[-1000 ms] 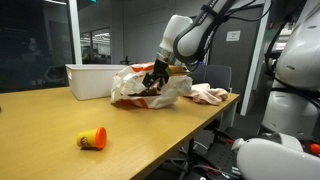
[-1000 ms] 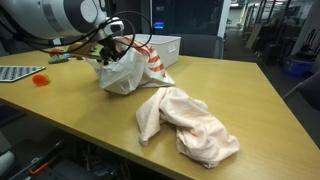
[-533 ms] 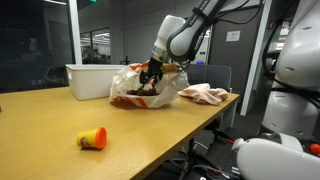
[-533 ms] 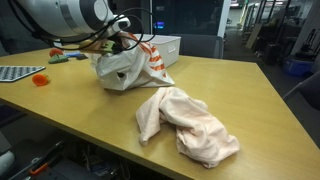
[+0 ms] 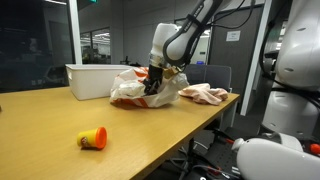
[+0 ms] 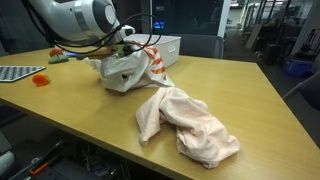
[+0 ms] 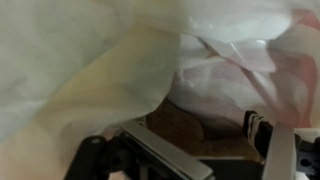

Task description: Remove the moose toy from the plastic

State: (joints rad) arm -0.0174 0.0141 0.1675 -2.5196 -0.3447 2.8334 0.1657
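Plastic folds are packed around the brown moose toy. The white plastic bag will stretch up and get pulled along when I lift the toy.
A crumpled white plastic bag with orange print lies on the wooden table and also shows in the other exterior view. My gripper reaches down into the bag's opening, its fingertips hidden by plastic there. In the wrist view the gripper is open, with plastic folds all around. The brown moose toy lies between the two fingers inside the bag. I cannot tell whether the fingers touch it.
A white bin stands behind the bag. A pinkish cloth lies near the table's edge. A small orange and yellow toy sits apart on the table. A grey tray is further off.
My gripper has shifted across and deeper into the bag's opening. The bag's folds have moved with it.
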